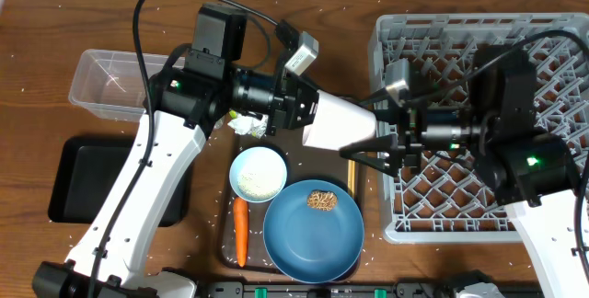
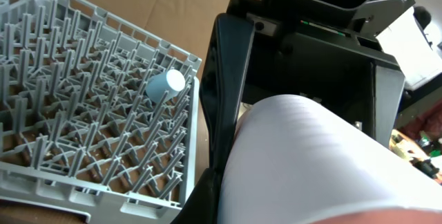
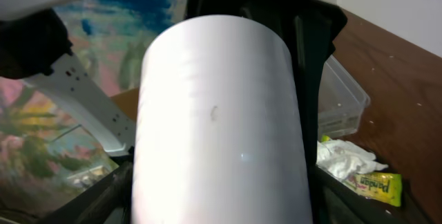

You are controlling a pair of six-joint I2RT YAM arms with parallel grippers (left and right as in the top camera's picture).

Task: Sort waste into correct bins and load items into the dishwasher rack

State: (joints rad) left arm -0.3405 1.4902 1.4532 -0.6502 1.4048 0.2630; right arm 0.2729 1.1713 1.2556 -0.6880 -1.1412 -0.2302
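Note:
My left gripper is holding the pinkish-white cup with the dishwasher rack (image 1: 433, 192) beyond it, so my right gripper should take the cup's narrow end (image 1: 366, 127) and load the cup.
My left gripper (image 1: 311, 119) is shut on the wide end of the pinkish-white cup (image 1: 345, 123) and holds it on its side above the back right part of the brown tray. My right gripper (image 1: 361, 131) is open, with a finger on each side of the cup's narrow end. The cup fills the left wrist view (image 2: 311, 162) and the right wrist view (image 3: 221, 127). The light-blue cup (image 2: 166, 86) sits in the rack (image 2: 83, 113). The white bowl (image 1: 258, 174) holds rice. The blue plate (image 1: 313, 234) holds the brown lump (image 1: 321, 200). The carrot (image 1: 240, 232) lies beside it.
The crumpled paper (image 3: 345, 158) with its yellow-green wrapper (image 3: 376, 184) lies near the clear tub (image 1: 106, 82), mostly under my left arm. The black tray (image 1: 83, 178) is at the left. The chopsticks (image 1: 351, 174) lie on the brown serving tray (image 1: 225, 247).

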